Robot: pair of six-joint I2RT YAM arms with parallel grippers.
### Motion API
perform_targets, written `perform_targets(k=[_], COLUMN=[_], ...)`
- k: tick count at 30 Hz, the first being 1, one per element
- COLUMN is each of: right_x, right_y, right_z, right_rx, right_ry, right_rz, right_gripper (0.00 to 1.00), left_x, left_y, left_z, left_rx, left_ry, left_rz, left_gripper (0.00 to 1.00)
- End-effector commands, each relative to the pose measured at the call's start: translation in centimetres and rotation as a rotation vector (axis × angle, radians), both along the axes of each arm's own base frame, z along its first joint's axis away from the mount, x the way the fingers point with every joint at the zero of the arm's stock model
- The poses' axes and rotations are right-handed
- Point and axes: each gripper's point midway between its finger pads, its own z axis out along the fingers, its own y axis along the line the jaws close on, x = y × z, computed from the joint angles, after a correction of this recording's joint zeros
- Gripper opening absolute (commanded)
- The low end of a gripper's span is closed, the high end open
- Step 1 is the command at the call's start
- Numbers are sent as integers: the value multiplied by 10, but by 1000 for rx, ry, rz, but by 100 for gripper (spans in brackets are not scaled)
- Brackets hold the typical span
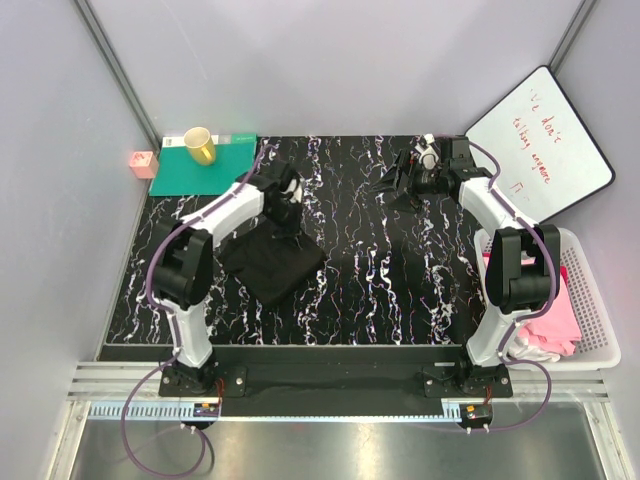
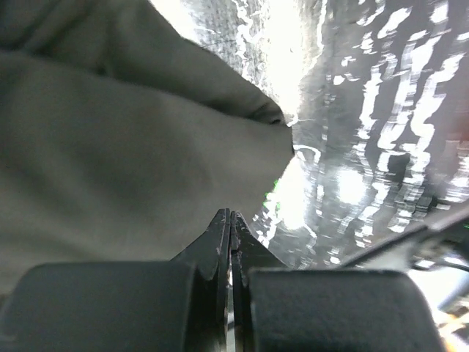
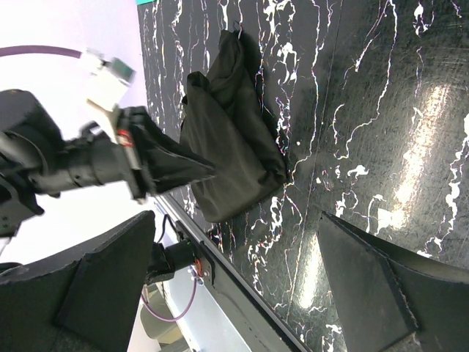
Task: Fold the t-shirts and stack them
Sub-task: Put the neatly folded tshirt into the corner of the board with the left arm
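Note:
The black t-shirt (image 1: 274, 268) is a compact bundle and the table beside it is clear, so the robot's left gripper should go on sliding it until it gets to the table's side edge (image 1: 134, 285).
A black t-shirt (image 1: 272, 262) lies folded in a compact bundle on the left half of the marbled table. It also shows in the left wrist view (image 2: 110, 147) and the right wrist view (image 3: 234, 139). My left gripper (image 1: 290, 226) is at the bundle's far right corner. Its jaws (image 2: 230, 214) are pressed shut with no cloth seen between them, and the cloth lies just past the tips. My right gripper (image 1: 401, 183) hovers over the far right of the table, wide open and empty (image 3: 236, 220). Pink shirts (image 1: 556, 315) and a white one (image 1: 540, 347) lie in a basket.
A white plastic basket (image 1: 600, 300) stands at the table's right edge. A teal mat (image 1: 190, 175) with a yellow cup (image 1: 200, 147) is at the far left corner, and a small pink box (image 1: 143, 163) sits beside it. A whiteboard (image 1: 540, 145) leans at the far right.

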Motion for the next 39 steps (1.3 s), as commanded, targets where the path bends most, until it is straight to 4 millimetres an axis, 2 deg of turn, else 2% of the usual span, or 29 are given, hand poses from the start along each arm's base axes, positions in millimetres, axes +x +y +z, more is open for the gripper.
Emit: perform_targets(k=[1, 5, 6, 7, 9, 11, 12, 16, 19, 22, 23, 25, 27, 28, 32, 33, 39], right_x=[-4, -6, -5, -5, -4, -2, -2, 1, 3, 3, 4, 3, 3, 2, 3, 4, 4], right_y=[4, 4, 4, 4, 4, 4, 4, 2, -2, -5, -7, -9, -11, -11, -12, -12, -12], right_z=[8, 8, 8, 8, 10, 13, 14, 20, 24, 26, 25, 24, 22, 21, 21, 20, 18], right_rx=[10, 12, 13, 13, 15, 16, 15, 5, -11, -21, -25, -27, -31, -30, -29, -30, -23], right_ry=[-37, -34, -34, -36, -37, -50, -50, -68, -84, -92, -96, -86, -83, -80, -76, -77, -67], right_rz=[31, 33, 32, 32, 35, 36, 35, 26, 10, 11, 11, 10, 8, 9, 8, 9, 13], right_gripper=[100, 100, 100, 100, 100, 100, 100, 100, 100, 100, 100, 100, 100, 100, 100, 100, 100], left_x=[11, 12, 9, 15, 18, 26, 24, 28, 36, 48, 54, 58, 59, 57, 44, 35, 21], left_y=[17, 32, 34, 42, 46, 49, 51, 49, 61, 88, 105, 131, 149, 166, 205, 218, 269], left_z=[4, -10, -21, -23, -35, -39, -49, -66, -71, -72, -71, -73, -72, -75, -78, -82, -81], left_rx=[222, 348, 373, 423, 462, 497, 516, 495, 461, 439, 439, 460, 485, 510, 555, 560, 560], left_ry=[-80, -55, -17, -33, -12, -16, 19, 86, 120, 134, 138, 147, 147, 160, 192, 220, 241], left_rz=[-36, -43, -54, -43, -44, -40, -45, -10, 63, 143, 181, 213, 227, 244, 308, 339, 471], left_gripper=[0, 0, 0, 0, 0, 0, 0, 0, 0, 0, 0, 0, 0, 0, 0, 0, 0])
